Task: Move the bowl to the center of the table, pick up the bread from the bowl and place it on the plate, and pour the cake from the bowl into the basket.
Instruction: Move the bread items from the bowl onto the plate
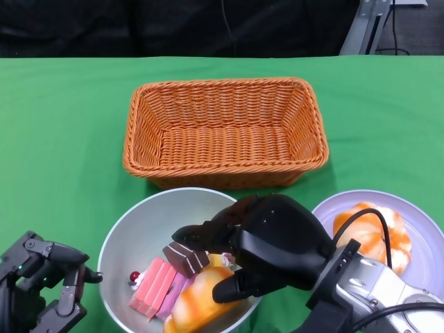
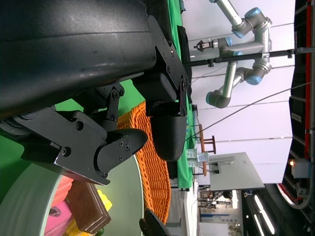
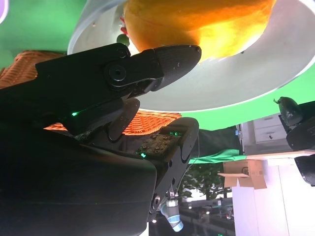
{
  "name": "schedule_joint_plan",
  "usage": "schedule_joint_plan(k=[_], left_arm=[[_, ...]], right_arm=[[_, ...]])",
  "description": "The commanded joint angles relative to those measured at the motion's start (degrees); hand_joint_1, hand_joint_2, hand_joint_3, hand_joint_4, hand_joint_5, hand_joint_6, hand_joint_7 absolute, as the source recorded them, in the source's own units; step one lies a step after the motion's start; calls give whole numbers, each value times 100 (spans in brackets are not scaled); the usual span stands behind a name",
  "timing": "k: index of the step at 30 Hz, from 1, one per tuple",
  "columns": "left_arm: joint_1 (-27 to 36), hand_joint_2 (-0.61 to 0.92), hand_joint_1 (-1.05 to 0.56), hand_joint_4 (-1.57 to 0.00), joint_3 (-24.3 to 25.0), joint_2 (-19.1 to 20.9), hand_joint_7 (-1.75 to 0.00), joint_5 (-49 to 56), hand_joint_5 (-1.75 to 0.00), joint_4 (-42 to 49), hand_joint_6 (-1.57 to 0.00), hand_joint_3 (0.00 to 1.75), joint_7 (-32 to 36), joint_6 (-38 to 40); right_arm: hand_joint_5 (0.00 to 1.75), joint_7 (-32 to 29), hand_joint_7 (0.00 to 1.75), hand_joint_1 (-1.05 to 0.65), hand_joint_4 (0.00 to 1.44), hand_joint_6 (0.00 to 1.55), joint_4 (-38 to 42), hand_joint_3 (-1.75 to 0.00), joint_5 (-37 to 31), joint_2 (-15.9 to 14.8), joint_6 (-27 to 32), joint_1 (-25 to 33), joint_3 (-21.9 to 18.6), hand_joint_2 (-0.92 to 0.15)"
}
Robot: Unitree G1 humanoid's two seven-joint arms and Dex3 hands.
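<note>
A yellow edge (image 1: 216, 260) is showing next to the orange bread (image 1: 198, 302). I should expect a yellow cake slice to be hidden there when I lift the orange bread.
A silver bowl (image 1: 125, 232) sits at the near middle of the green table. It holds an orange bread (image 1: 201, 302), a chocolate cake slice (image 1: 186, 258) and pink cake pieces (image 1: 154, 286). My right hand (image 1: 274, 246) hovers over the bowl's right side, fingers spread above the cakes and thumb low by the bread. The right wrist view shows one fingertip (image 3: 177, 54) just short of the bread (image 3: 206, 24), with nothing gripped. My left hand (image 1: 45, 277) waits just left of the bowl, fingers bent and empty. Right of the bowl, a lilac plate (image 1: 423, 229) carries another bread (image 1: 371, 229).
An orange wicker basket (image 1: 225, 87) stands empty behind the bowl, mid table. The table's far edge meets a dark backdrop. Bare green cloth lies left of the basket and around my left hand.
</note>
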Motion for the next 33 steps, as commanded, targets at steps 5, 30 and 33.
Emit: schedule_joint_plan(k=[5,30,33], left_arm=[[3,65,-3,-77,23,40,-125,-40,-145,70,-76,93,22,-82],[-33,65,-2,-77,-26,60,-125,-136,-147,227,-77,92,-53,-190],[-32,65,-1,-78,-34,42,-126,-103,-148,225,-77,94,-20,-187]], right_arm=[[2,-509,1,-66,84,65,449,-5,-194,193,184,-230,117,-92],[6,-2015,2,-64,98,73,2725,-7,-170,1218,1134,-1546,376,-92],[5,-2017,1,-61,98,72,2878,-7,23,1297,1178,-1719,296,-92]])
